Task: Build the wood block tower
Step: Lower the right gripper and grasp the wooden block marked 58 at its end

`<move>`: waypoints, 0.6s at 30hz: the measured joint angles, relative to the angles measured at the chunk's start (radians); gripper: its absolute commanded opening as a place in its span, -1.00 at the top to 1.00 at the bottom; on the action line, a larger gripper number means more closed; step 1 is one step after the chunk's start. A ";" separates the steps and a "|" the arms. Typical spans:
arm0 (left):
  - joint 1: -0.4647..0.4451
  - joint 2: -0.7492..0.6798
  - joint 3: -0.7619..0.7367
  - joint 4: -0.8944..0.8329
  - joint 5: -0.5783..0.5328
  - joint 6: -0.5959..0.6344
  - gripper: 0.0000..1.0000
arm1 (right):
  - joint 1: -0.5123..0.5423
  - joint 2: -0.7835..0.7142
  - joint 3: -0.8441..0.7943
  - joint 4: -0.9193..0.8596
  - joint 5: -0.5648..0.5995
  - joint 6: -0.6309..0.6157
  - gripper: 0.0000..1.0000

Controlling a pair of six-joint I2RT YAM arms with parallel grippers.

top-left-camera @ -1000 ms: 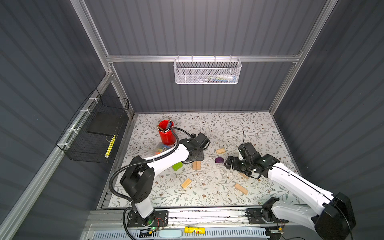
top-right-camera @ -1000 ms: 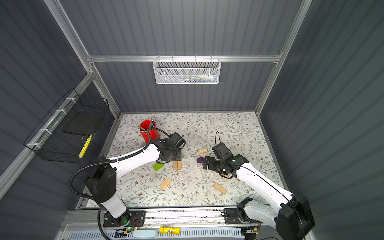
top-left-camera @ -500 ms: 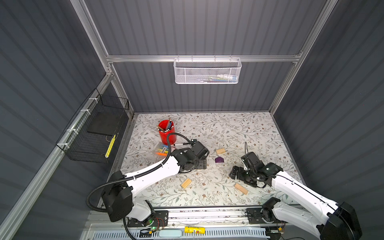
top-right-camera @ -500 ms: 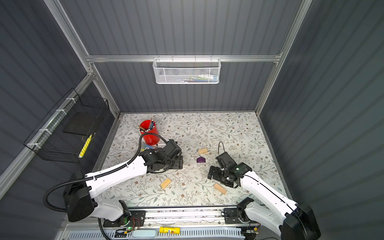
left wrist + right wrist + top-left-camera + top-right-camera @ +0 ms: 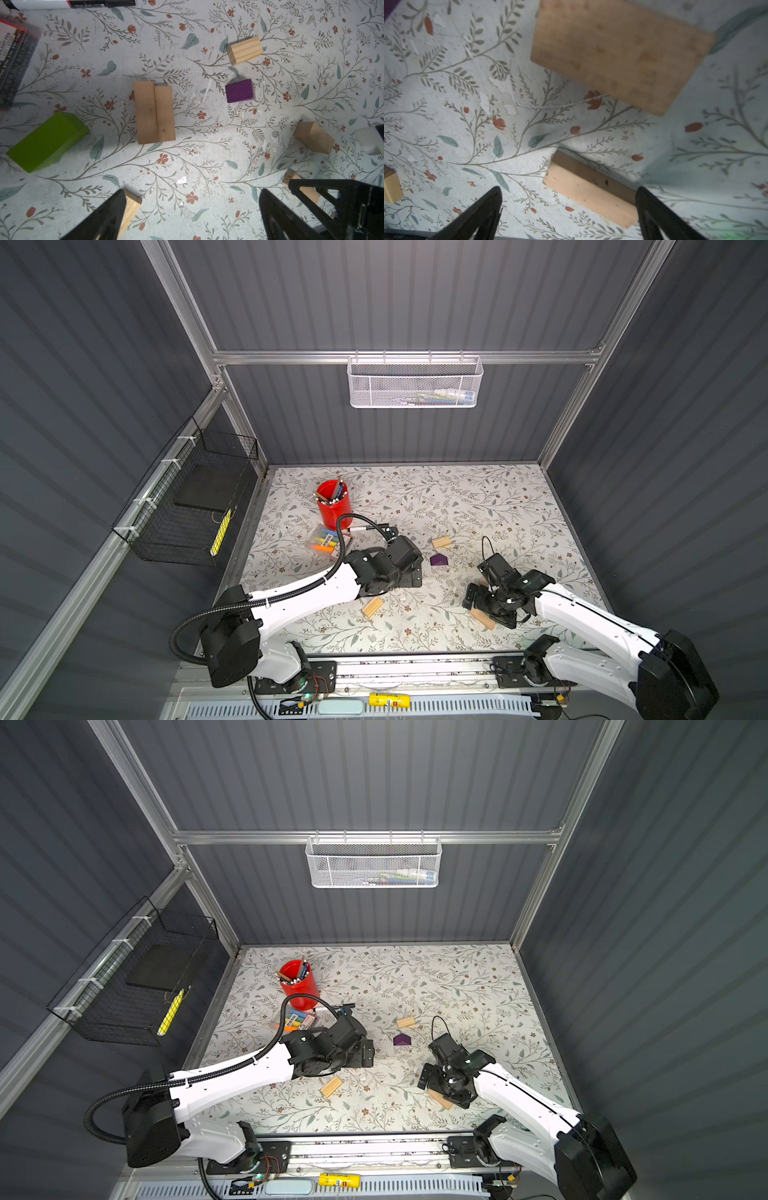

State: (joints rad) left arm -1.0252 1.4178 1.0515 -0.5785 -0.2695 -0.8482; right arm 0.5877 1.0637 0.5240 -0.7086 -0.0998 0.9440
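Next, I turn the block by pushing it with a finger of my right gripper and grip the block's long sides [image 5: 598, 176] before I carry the block to the pair, because the pale block [image 5: 590, 194] lies at a slant across my right gripper's open fingers.
My left gripper [image 5: 192, 207] hangs open above the mat with nothing between its fingers. Ahead of it two pale wood blocks [image 5: 154, 112] lie side by side, touching, with nothing on them; no stacked tower is in view. The lime-green block [image 5: 46, 141] lies to one side of them and the purple block [image 5: 240, 90] [image 5: 438, 559] and a grooved block [image 5: 245, 51] [image 5: 406, 1022] to the other. My right gripper [image 5: 569, 207] [image 5: 486, 605] is open low over a pale block [image 5: 589, 191] [image 5: 482, 619] lying partly between its fingers. A blurred block [image 5: 618, 56] lies beyond it.
A red pen cup [image 5: 333, 504] stands at the back left with a highlighter packet [image 5: 326, 541] in front of it. A loose wood block [image 5: 372, 607] lies near the front middle. A black wire basket [image 5: 191, 506] hangs on the left wall.
My left gripper has opened and drawn back toward the front, away from the cup. The right gripper, open throughout, moved toward the front right and down over a pale block.
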 measured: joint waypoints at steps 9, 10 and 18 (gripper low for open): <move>0.000 -0.032 -0.016 -0.008 -0.038 -0.011 -0.99 | 0.142 0.032 -0.002 0.029 0.002 0.057 -0.98; 0.000 -0.035 -0.016 -0.009 -0.043 -0.013 -1.00 | 0.159 0.040 -0.002 0.035 0.002 0.063 -0.98; 0.000 -0.044 -0.017 -0.029 -0.060 -0.014 -0.99 | 0.231 0.119 0.069 0.019 0.073 0.065 -0.77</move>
State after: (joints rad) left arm -1.0252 1.3735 1.0348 -0.6079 -0.3298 -0.8623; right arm 0.8185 1.1828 0.5930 -0.6891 -0.0269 1.0092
